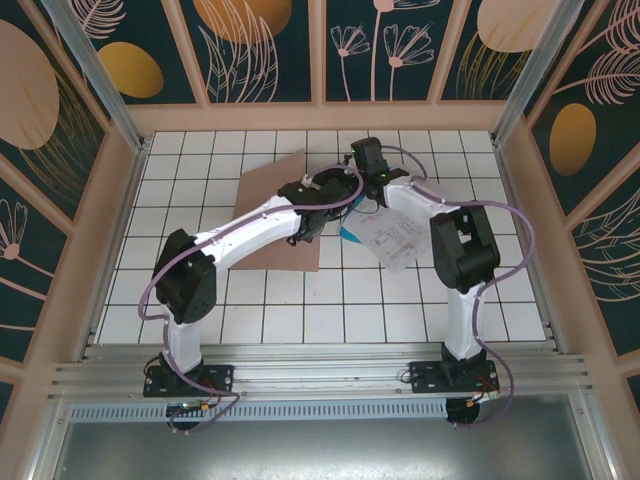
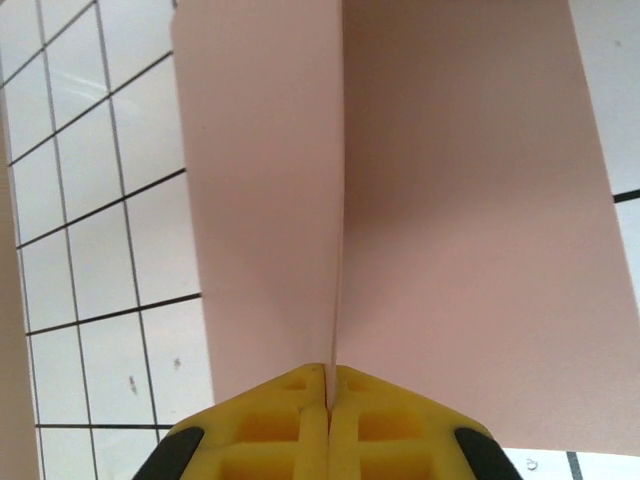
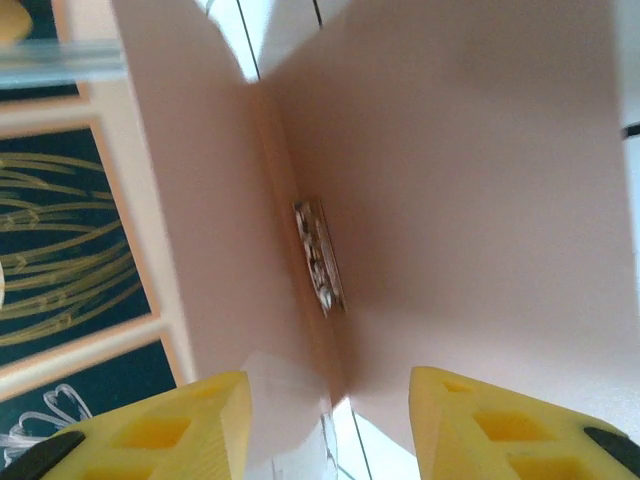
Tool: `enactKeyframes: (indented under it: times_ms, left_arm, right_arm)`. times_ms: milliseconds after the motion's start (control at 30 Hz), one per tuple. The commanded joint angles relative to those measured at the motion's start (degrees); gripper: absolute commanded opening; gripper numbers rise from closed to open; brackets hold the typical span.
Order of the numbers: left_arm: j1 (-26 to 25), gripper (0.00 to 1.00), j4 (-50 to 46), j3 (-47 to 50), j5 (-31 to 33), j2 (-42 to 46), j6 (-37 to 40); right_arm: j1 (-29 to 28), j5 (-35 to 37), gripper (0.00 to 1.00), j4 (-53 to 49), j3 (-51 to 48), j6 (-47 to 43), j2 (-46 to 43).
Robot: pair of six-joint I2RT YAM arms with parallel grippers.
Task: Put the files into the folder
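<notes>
My left gripper is going to swing the folder's cover (image 2: pixel 341 190) flat first and then reach for the metal clasp (image 3: pixel 320 257), because the cover stands half open beside the clasp.
The pinkish-brown folder (image 1: pixel 268 195) lies at the middle of the tiled table, partly under my left arm. My left gripper (image 2: pixel 329 388) is shut on the thin edge of the folder's cover (image 2: pixel 338 250), which stands upright above the folder's other leaf (image 2: pixel 480 250). My right gripper (image 3: pixel 330 415) is open in front of the folder's inner fold, where a small metal clasp (image 3: pixel 318 255) shows. White table tiles show low between its fingers. The files, a white printed sheet (image 1: pixel 398 240) and a teal sheet (image 1: pixel 350 234), lie right of the folder, under the right arm.
Wooden walls with dark painted panels (image 1: pixel 270 50) enclose the white tiled table (image 1: pixel 213 324) on three sides. Both arms cross over the table's middle, with their wrists close together near the folder's right edge. An aluminium rail (image 1: pixel 320 380) runs along the near edge.
</notes>
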State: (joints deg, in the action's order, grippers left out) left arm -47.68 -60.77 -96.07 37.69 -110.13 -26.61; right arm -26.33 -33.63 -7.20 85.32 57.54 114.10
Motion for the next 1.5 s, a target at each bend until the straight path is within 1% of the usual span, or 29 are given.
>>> enactKeyframes:
  times_ms: [0,33,200,367,467,533,567,633,800,833,967,1033,1100,1167,1233,1267,1300,1367,1467]
  left_arm:
    - [0.22,0.00,-1.01,1.51,2.23,4.31,-1.45]
    - [0.27,0.00,-0.49,2.03,2.10,4.90,-1.35]
    - [0.25,0.00,1.64,3.76,2.11,8.08,-0.99]
    - [0.55,0.00,2.42,4.83,2.47,10.42,-1.54]
    - [0.93,0.00,2.67,5.32,2.11,11.44,-2.37]
    - [1.30,0.00,3.82,6.00,1.47,11.60,-2.59]
    - [1.57,0.00,4.35,6.52,1.24,13.73,-2.96]
    - [2.73,0.00,4.79,7.40,0.66,14.86,-3.82]
    - [7.76,0.00,4.01,10.21,0.19,18.66,-7.21]
    - [9.41,0.04,4.08,11.13,0.19,19.85,-7.92]
    - [17.57,0.39,5.08,14.73,-0.61,24.38,-10.02]
    - [22.42,0.48,5.87,16.31,-2.12,25.98,-11.30]
    - [27.64,0.52,6.73,17.66,-5.80,27.16,-13.31]
    - [32.47,0.56,6.98,18.66,-10.97,28.28,-16.60]
    - [35.56,0.67,6.27,19.31,-12.46,29.75,-20.51]
    - [37.00,0.70,6.11,19.64,-12.95,30.88,-22.19]
    - [38.17,0.73,6.02,19.92,-13.56,31.83,-23.70]
    - [40.34,0.75,6.47,20.48,-15.15,33.85,-26.11]
    - [40.91,0.76,5.97,19.15,-16.23,34.71,-28.31]
  right_arm:
    - [0.47,6.19,0.47,-1.27,-1.60,-2.17,-2.96]
    - [0.31,6.35,0.47,-2.24,-1.14,-2.55,-2.15]
    - [-2.15,6.77,0.40,-8.90,5.42,-5.70,6.12]
    - [-4.40,9.21,0.38,-13.30,12.77,-7.53,12.85]
    - [-4.70,10.28,0.37,-15.47,16.42,-7.40,16.33]
    - [-4.70,10.64,0.37,-16.06,16.87,-7.00,17.82]
    - [-4.70,10.69,0.36,-16.18,16.47,-6.66,18.42]
    - [-4.70,10.17,0.36,-16.09,14.89,-5.92,19.04]
    - [-4.49,11.69,0.35,-16.85,10.44,-5.66,18.30]
    - [-4.29,11.83,0.35,-16.88,9.87,-5.84,18.09]
    - [-3.10,11.83,0.35,-16.72,7.93,-6.65,17.54]
    - [-2.60,11.62,0.35,-16.38,7.18,-6.97,17.22]
    - [-2.33,11.40,0.35,-16.14,6.89,-7.43,17.17]
    - [-2.01,11.23,0.35,-16.09,6.97,-8.04,17.14]
    - [-1.85,11.08,0.35,-16.26,7.28,-8.46,17.16]
    - [-1.67,10.96,0.35,-16.35,7.54,-8.57,17.12]
    - [-1.58,10.74,0.35,-16.48,7.78,-8.73,17.16]
    - [-1.46,10.38,0.35,-16.63,8.40,-9.10,17.23]
    - [-1.33,9.93,0.36,-16.79,9.54,-9.86,17.22]
